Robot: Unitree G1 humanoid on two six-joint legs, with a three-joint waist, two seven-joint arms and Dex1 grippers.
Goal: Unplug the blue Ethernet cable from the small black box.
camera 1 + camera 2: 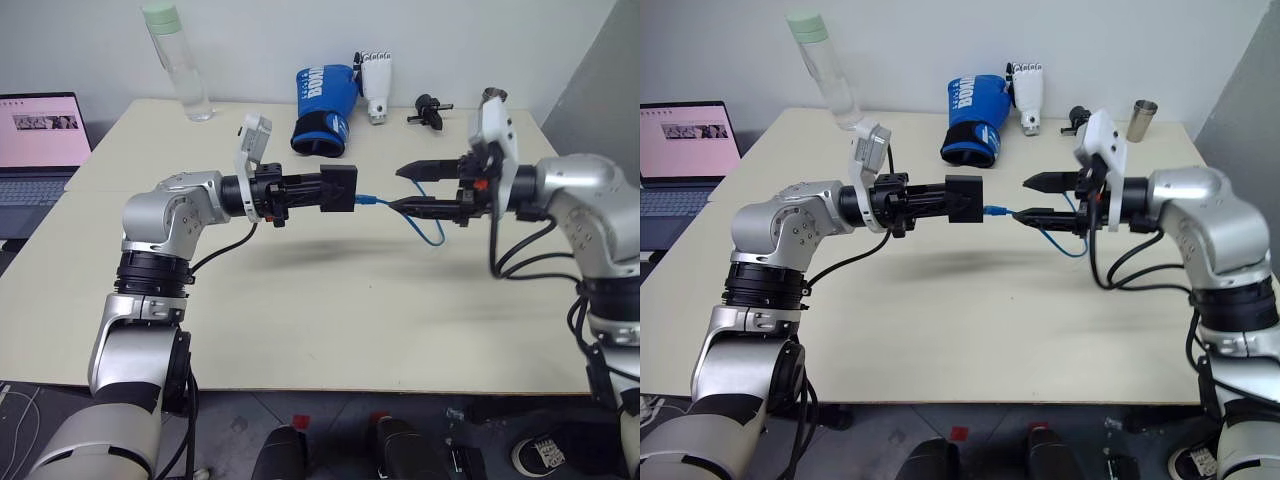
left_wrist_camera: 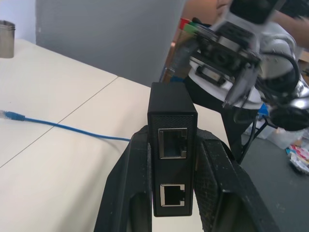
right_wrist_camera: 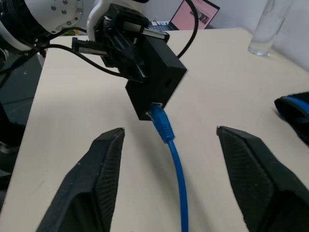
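The blue Ethernet cable is between my right gripper's fingers behind its plug, so next I move toward the small black box and take hold of the plug before I pull.
My left gripper is shut on the small black box and holds it level above the table, its fingers along both sides. Two empty ports on the box face the left wrist view. The blue Ethernet cable has its plug seated in the box's far edge. From there it runs between the fingers of my right gripper, which is open and does not touch it. Past the gripper the cable loops down to the table, and its other end lies there.
At the back of the cream table are a water bottle, a blue boxing glove, a white robot hand, a black gadget and a metal cup. A laptop is at the left.
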